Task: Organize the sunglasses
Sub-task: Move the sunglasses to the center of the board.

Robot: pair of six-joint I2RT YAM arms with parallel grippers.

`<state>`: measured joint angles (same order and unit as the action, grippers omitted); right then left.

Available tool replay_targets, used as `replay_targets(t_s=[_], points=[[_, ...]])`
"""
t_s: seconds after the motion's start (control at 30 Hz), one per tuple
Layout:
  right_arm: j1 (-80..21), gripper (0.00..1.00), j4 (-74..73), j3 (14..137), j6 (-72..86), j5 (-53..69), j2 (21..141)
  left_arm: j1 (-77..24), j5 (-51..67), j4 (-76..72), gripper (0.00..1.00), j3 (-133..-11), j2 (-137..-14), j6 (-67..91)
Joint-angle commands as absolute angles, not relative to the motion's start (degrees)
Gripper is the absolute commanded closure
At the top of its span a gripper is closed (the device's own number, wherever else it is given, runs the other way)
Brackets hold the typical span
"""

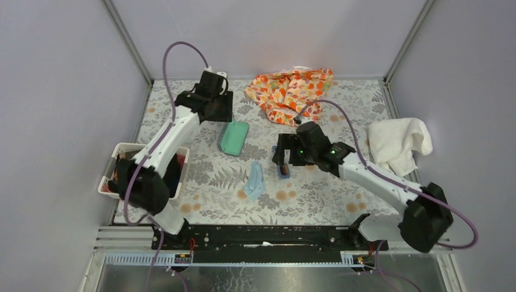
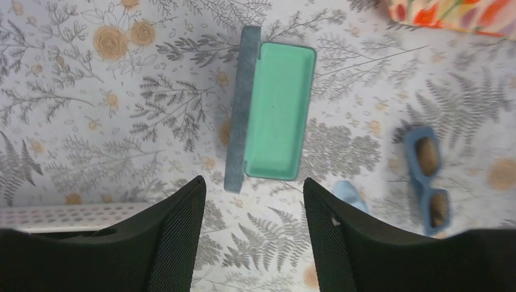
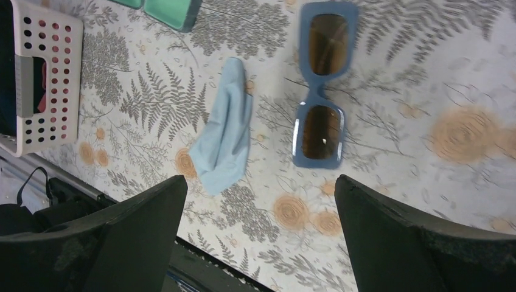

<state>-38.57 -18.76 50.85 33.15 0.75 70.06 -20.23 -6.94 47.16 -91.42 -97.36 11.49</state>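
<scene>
The sunglasses (image 1: pixel 283 171) are close beside the crumpled light blue cloth (image 1: pixel 255 181), so my right gripper should first move them farther off and then join my left gripper at the cloth.
The sunglasses (image 3: pixel 322 91), blue-framed with brown lenses, lie flat on the fern-patterned table, seen also in the left wrist view as the sunglasses (image 2: pixel 429 179). From above, my right gripper (image 1: pixel 285 157) hovers over the sunglasses (image 1: pixel 283 172) and hides most of them. That right gripper (image 3: pixel 258 179) is open and empty. The open grey case (image 2: pixel 274 109) shows its teal inside, lid laid to one side. My left gripper (image 2: pixel 252 182) hangs open just above the case (image 1: pixel 233 139), holding nothing. A light blue cloth (image 3: pixel 222 131) lies crumpled between case and sunglasses.
A white perforated basket (image 1: pixel 122 152) with dark items stands at the left edge. An orange floral fabric (image 1: pixel 291 91) lies at the back. A white towel (image 1: pixel 398 143) sits at the right. Metal posts frame the table's corners.
</scene>
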Motion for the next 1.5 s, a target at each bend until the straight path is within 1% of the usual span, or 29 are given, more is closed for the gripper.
replay_targets(t_s=[0.0, 0.17, 0.33, 0.47, 0.57, 0.7, 0.97, 1.13, 1.2, 1.27, 1.3, 1.37, 1.47], points=[[-42.14, 0.01, -14.0, 56.69, 31.76, 2.54, 79.61, -20.7, -2.98, 45.12, 0.34, -82.4, -87.36, 20.97], [-45.31, 0.0, -10.91, 64.34, 32.44, 3.82, 92.8, -20.72, -2.45, 42.07, 0.3, -71.57, -77.65, 25.76], [-45.35, 0.0, -9.29, 70.98, 32.9, 5.58, 103.1, -20.79, -4.06, 41.42, 0.28, -65.81, -71.78, 29.5], [-45.08, 0.0, -10.43, 75.97, 33.44, 2.13, 110.05, -20.83, -2.54, 38.5, 0.27, -61.2, -67.69, 32.53], [-43.79, 0.0, -12.7, 76.35, 34.28, -0.9, 111.95, -20.98, -2.31, 37.96, 0.26, -59.43, -66.76, 33.53], [-39.95, 0.0, -12.82, 70.94, 35.0, -2.41, 109.25, -21.81, -2.89, 38.17, 0.25, -57.85, -66.65, 33.66], [-31.23, 0.0, -14.42, 56.12, 33.47, -6.53, 97.88, -26.41, -1.78, 36.6, 0.25, -56.76, -68.61, 34.6], [-29.31, 0.0, -16.31, 52.63, 32.45, -8.43, 91.93, -31.84, -0.76, 34.26, 0.26, -55.07, -70.86, 36.03], [-29.31, 0.0, -16.08, 52.48, 32.42, -6.57, 89.65, -34.45, -0.7, 33.25, 0.26, -54.14, -71.74, 36.98], [-29.32, 0.0, -13.61, 51.87, 31.45, -1.62, 87.05, -37.27, -1.59, 32.38, 0.27, -52.87, -72.46, 38.02], [-29.42, 0.0, -11.85, 51.13, 31.2, 3.04, 85.76, -38.93, -3.2, 32.39, 0.29, -52.31, -72.84, 38.58], [-30.29, 0.0, -8.99, 49.54, 31.72, 7.17, 83.01, -42.26, -4.71, 32.09, 0.33, -51.09, -73.98, 40.01], [-33.27, 0.0, -9.29, 49.29, 32.11, 6.71, 81.4, -45.35, -4.66, 29.02, 0.36, -48.4, -75.79, 42.03]])
